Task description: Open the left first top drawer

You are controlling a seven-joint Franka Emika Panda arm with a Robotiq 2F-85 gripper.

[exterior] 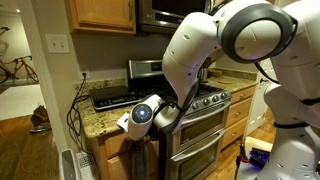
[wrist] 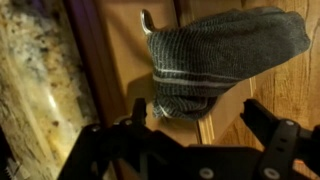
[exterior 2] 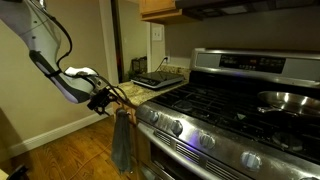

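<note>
The grey striped towel covers most of the drawer's handle [wrist: 158, 58], short of my open gripper. I should move in and take hold of the handle through the towel [wrist: 184, 100] before I pull.
In the wrist view the honey-oak drawer front [wrist: 122, 60] runs as a flat wooden strip just beside the granite counter edge [wrist: 35, 80], and it looks shut. A grey striped towel [wrist: 220, 50] hangs over the wood next to it. My gripper [wrist: 200, 118] is open and empty. Its two black fingers sit close in front of the wood, either side of a seam between panels, just below the towel's edge. In both exterior views my gripper [exterior 2: 106, 99] [exterior: 140, 125] is at the counter's front edge, above the hanging towel [exterior 2: 122, 140]. The drawer's inside is hidden.
A stainless-steel stove [exterior 2: 225, 115] with knobs and oven doors [exterior: 200, 140] stands beside the cabinet. A black appliance [exterior: 115, 97] sits on the granite counter [exterior 2: 150, 88]. A pan [exterior 2: 285, 100] is on the burners. There are upper cabinets [exterior: 100, 15] and a wooden floor [exterior 2: 60, 155].
</note>
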